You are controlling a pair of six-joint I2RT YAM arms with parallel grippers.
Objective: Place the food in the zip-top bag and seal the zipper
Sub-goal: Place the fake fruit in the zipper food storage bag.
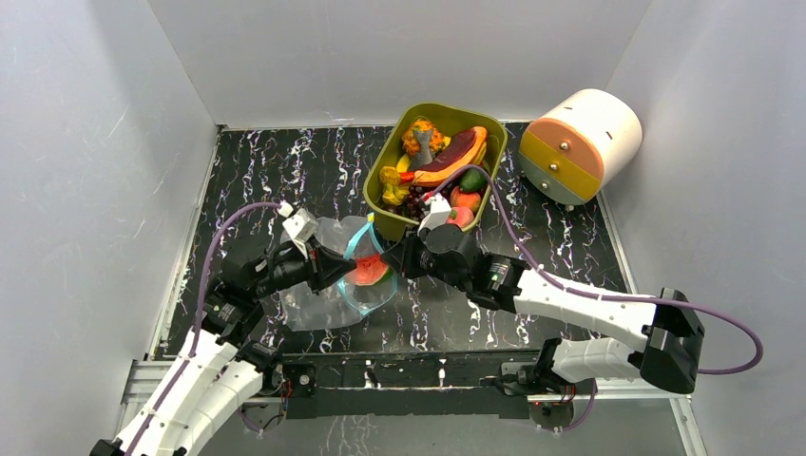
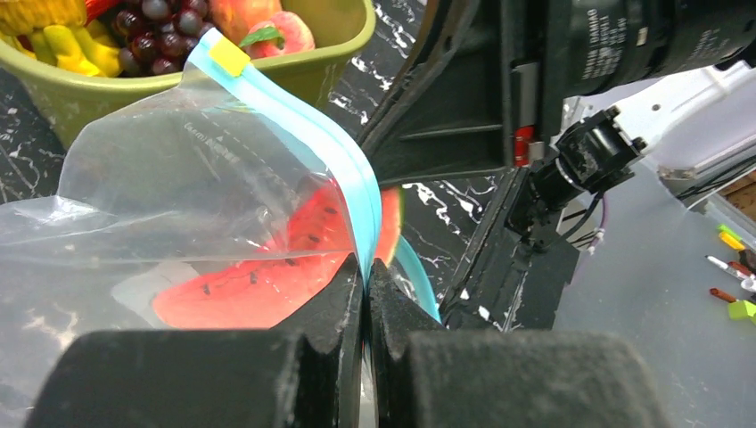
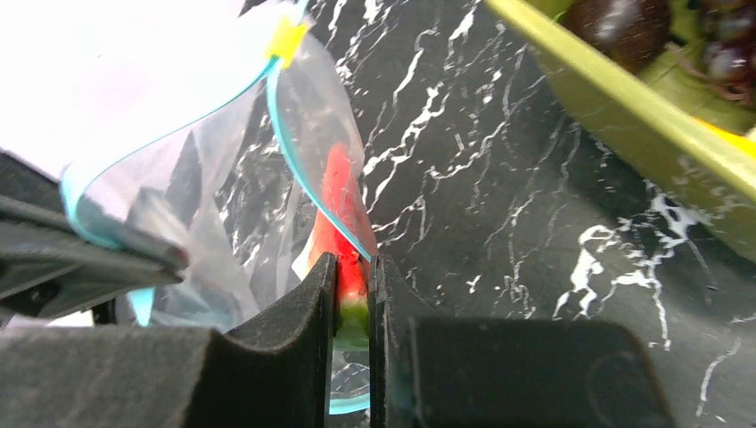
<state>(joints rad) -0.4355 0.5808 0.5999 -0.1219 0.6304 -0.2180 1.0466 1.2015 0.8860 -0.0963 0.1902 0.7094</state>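
Observation:
The teal-blue zipper is lying across the watermelon wedge (image 3: 343, 229) at its rind. Next, my right gripper eases back first, then pushes the wedge further in near the yellow slider (image 3: 287, 40).
The clear zip-top bag (image 1: 318, 285) lies left of centre with its teal-blue zipper (image 1: 361, 239) facing right. My left gripper (image 1: 344, 266) is shut on the zipper strip (image 2: 343, 169) and holds the mouth open. My right gripper (image 1: 390, 261) is shut on a red watermelon wedge (image 1: 371, 273), which sits in the bag's mouth. In the right wrist view the jaws clamp the wedge (image 3: 343, 223) by its green rind. In the left wrist view the wedge (image 2: 258, 276) shows through the clear plastic. More toy food (image 1: 447, 157) fills the tub.
The olive-green tub (image 1: 380, 171) stands just behind both grippers, right of the bag. A white cylinder with orange and yellow faces (image 1: 580, 142) lies at the back right. White walls close the black marbled table on three sides.

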